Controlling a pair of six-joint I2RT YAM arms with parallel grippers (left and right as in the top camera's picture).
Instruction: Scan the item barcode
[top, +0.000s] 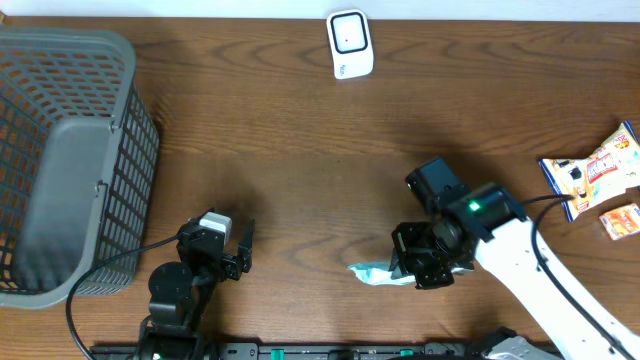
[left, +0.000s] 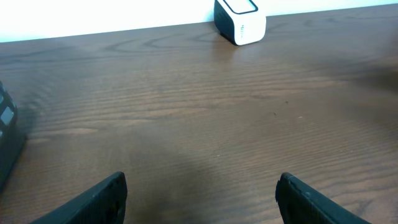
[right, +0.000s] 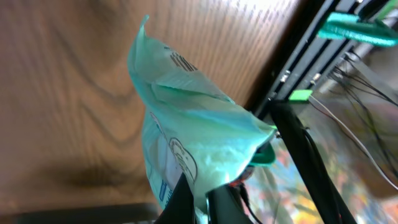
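My right gripper should flatten the mint-green packet (right: 199, 115), which is bunched and slanted beside the front rail, then back away and come again at its far edge (top: 374, 266).
A mint-green snack packet (right: 186, 134) is pinched at its edge by my right gripper (right: 202, 199), which is shut on it. From overhead the packet (top: 375, 273) pokes out left of the right gripper (top: 425, 268), low over the table near the front edge. The white barcode scanner (top: 350, 43) stands at the table's back edge; it also shows far ahead in the left wrist view, the scanner's window (left: 240, 20) facing up. My left gripper (left: 200, 196) rests open at the front left with nothing between its fingers (left: 99, 202).
A grey mesh basket (top: 70, 150) fills the left side. One more snack packet (top: 595, 172) and a small orange one (top: 622, 220) lie at the right edge. Cables and a rail run along the table's front edge (right: 298, 106).
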